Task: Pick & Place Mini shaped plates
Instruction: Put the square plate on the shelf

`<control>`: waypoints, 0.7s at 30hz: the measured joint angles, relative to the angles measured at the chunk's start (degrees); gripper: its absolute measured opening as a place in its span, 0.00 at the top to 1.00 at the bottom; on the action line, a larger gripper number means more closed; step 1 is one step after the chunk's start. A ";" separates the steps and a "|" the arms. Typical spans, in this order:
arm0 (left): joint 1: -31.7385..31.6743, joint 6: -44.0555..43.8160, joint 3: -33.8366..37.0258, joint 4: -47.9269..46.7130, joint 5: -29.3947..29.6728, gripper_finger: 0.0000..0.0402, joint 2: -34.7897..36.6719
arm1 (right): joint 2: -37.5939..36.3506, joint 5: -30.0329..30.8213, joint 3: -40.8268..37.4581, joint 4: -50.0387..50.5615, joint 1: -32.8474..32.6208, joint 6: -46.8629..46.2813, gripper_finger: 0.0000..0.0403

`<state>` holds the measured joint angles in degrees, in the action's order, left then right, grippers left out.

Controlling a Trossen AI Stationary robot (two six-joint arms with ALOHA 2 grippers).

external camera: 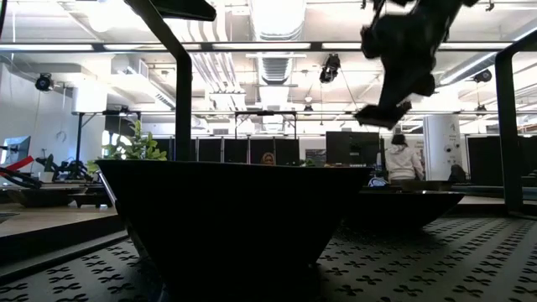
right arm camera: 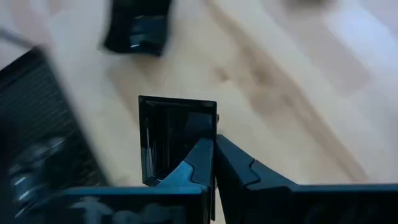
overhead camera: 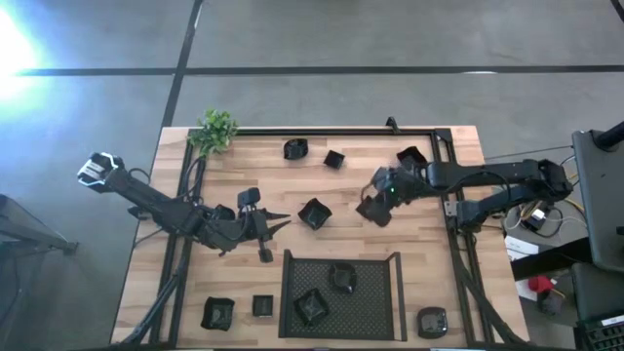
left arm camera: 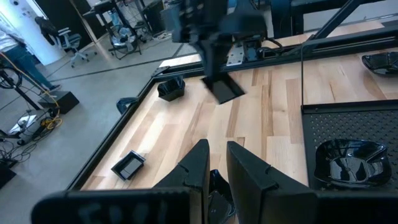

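Observation:
My right gripper keeps carrying the square plate to the tray's near corner (overhead camera: 374,314) beside the frame rail until the plate rests on the mesh (overhead camera: 371,309), because that corner is clear of plates.
Black glossy mini plates lie scattered on the wooden table: three near the far edge (overhead camera: 295,149) (overhead camera: 334,159) (overhead camera: 409,156), one in the middle (overhead camera: 314,213), and three along the near edge (overhead camera: 216,312) (overhead camera: 261,306) (overhead camera: 432,322). Two more rest in the mesh tray (overhead camera: 370,304). My right gripper (overhead camera: 378,200) is raised right of centre, shut on a square plate (right arm camera: 177,140). My left gripper (overhead camera: 281,222) hovers left of the middle plate. A narrow gap shows between its fingers (left arm camera: 217,152), with nothing in it. My right gripper pinches the square plate by one side of its rim (right arm camera: 208,134) between its two fingers. The fingers slant down from the table's right side. The plate hangs tilted below them (left arm camera: 224,90), lifted clear of the table.
A small green plant (overhead camera: 214,129) stands at the far left corner. A black frame rail (overhead camera: 450,195) runs along the table's right side. Bare wood lies between the middle plate and the far row.

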<state>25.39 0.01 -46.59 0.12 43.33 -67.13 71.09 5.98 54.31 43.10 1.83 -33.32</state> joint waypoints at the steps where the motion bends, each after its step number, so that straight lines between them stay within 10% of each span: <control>1: 0.02 0.02 0.00 0.02 0.00 0.87 0.00 | 0.41 0.00 0.86 0.12 -1.68 -0.48 0.98; 21: 0.00 -0.10 0.00 0.02 -0.02 0.87 0.00 | 23.42 -2.87 20.29 4.39 -29.22 -4.03 0.98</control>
<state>25.39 -0.09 -46.59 0.14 43.31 -67.13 94.51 3.11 74.60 47.49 -27.39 -37.35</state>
